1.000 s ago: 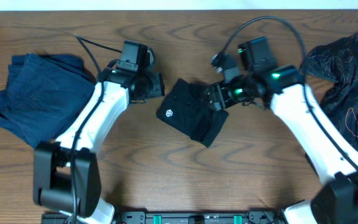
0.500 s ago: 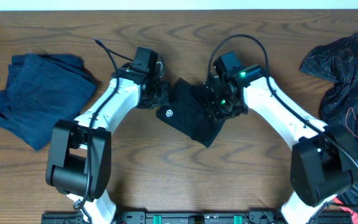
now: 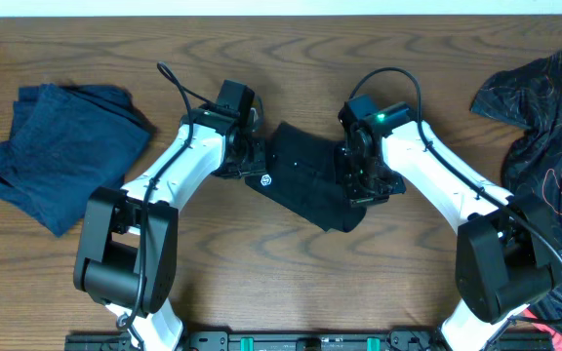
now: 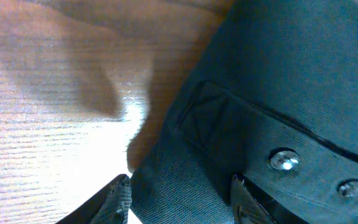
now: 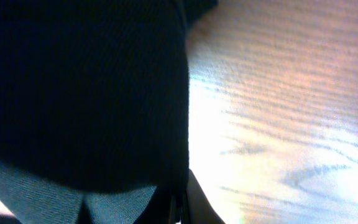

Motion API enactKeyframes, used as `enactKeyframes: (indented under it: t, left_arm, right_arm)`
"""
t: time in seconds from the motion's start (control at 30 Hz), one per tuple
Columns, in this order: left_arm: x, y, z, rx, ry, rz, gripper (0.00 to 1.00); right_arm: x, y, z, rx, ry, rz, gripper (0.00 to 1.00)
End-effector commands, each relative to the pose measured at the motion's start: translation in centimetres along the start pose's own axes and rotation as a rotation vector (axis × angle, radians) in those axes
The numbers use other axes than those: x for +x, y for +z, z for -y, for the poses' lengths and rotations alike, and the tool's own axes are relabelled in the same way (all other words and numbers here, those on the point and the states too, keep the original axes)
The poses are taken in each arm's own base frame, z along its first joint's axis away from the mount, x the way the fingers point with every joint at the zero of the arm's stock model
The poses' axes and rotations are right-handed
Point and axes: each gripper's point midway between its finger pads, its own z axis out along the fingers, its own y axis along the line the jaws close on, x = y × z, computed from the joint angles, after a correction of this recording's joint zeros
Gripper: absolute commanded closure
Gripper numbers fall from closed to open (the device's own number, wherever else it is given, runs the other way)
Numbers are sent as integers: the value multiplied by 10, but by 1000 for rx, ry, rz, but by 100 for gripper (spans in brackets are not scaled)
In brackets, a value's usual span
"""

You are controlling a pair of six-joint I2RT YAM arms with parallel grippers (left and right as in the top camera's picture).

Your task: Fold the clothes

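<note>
The black garment is lying at a slant and its logo end (image 3: pixel 265 180) is next to my left gripper. I should therefore move my left gripper back and turn the garment (image 3: pixel 306 180) straight before I fold it.
A black garment (image 3: pixel 305 185) with a small white logo lies crumpled at the table's middle. My left gripper (image 3: pixel 253 163) is at its left edge. In the left wrist view its fingers (image 4: pixel 120 194) stand apart, open, with a fold of the dark cloth (image 4: pixel 185 186) lying between them, near two metal snaps (image 4: pixel 284 160). My right gripper (image 3: pixel 361 185) is at the garment's right edge. In the right wrist view this gripper (image 5: pixel 180 208) is shut, and the black cloth's (image 5: pixel 86 93) edge runs down into the closed jaws.
Folded dark blue clothes (image 3: pixel 57 151) lie at the far left of the wooden table (image 3: pixel 261 273). A heap of dark patterned clothes (image 3: pixel 544 127) spreads along the right edge. Cables loop over both arms near the back.
Both arms have come in to the black garment at its left and right sides. The right gripper has gone from open to shut on the garment's right edge. The left jaws have partly closed.
</note>
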Motion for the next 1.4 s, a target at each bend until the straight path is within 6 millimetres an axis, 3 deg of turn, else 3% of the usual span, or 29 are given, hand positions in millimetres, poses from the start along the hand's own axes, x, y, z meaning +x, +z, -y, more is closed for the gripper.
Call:
enactKeyframes:
  t: [0.0, 0.1, 0.3, 0.47, 0.6, 0.77, 0.87, 0.97, 1.07, 1.23, 1.37]
  left_arm:
    - [19, 12, -17, -60, -7, -55, 48]
    - [33, 15, -23, -78, -16, -101, 48]
    - [44, 13, -28, -98, -26, -147, 48]
    - [40, 1, -37, -158, -17, -107, 49]
    - [14, -34, -40, -213, 3, 53, 48]
    - [-33, -77, -13, -118, 49, 319, 44]
    - [-60, -85, 2, -57, 68, 432, 43]
    - [-79, -78, 16, 7, 86, 483, 43]
    - [-86, -58, 29, 84, 106, 470, 43]
    - [-73, -12, 32, 142, 109, 341, 43]
    - [-58, 11, 29, 154, 97, 247, 43]
  right_arm:
    - [5, 2, 11, 66, 37, -20, 98]
    - [7, 0, 27, 139, 117, -20, 94]
    - [17, -1, 39, 152, 157, -69, 82]
    - [25, -4, 42, 158, 163, -96, 82]
    - [21, -11, 37, 118, 167, -51, 83]
    - [-1, -34, 11, -53, 110, 103, 85]
    - [-14, -49, -13, -184, 35, 191, 88]
    - [-23, -52, -25, -225, 10, 228, 89]
    - [-23, -47, -32, -233, -5, 214, 90]
    - [-22, -34, -46, -249, -33, 170, 91]
    - [-23, -17, -58, -267, -62, 137, 91]
